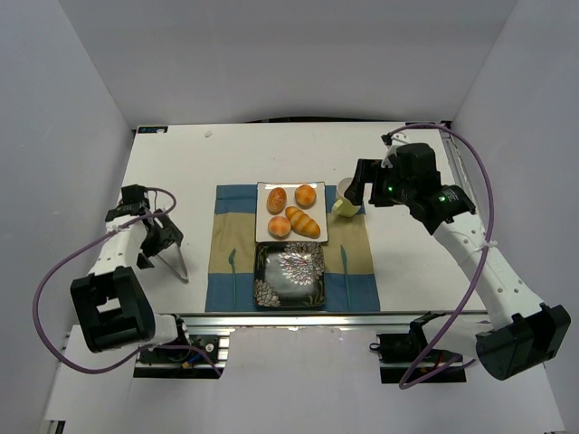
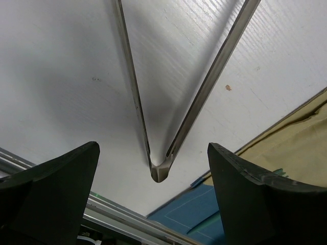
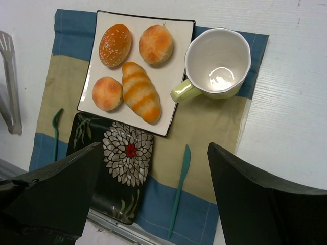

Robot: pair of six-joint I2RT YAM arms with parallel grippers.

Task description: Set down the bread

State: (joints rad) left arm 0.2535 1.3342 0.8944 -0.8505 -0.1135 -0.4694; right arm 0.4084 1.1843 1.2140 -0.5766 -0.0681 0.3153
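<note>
The metal tongs' joined end is in the middle between my left gripper's open fingers. I should go down next until the fingers are on either side of both arms, and then close them.
The bread is a sesame-seeded oval golden-brown roll at the back left of a white square plate; it also shows in the right wrist view. With it lie a ridged long roll and two rounder buns. My right gripper is open and empty, hovering above the placemat by the cup. My left gripper is open, just above metal tongs lying on the table, not touching them.
A black plate with a flower pattern sits in front of the white plate on a blue and tan placemat. A pale green cup stands right of the white plate. A teal knife lies on the mat.
</note>
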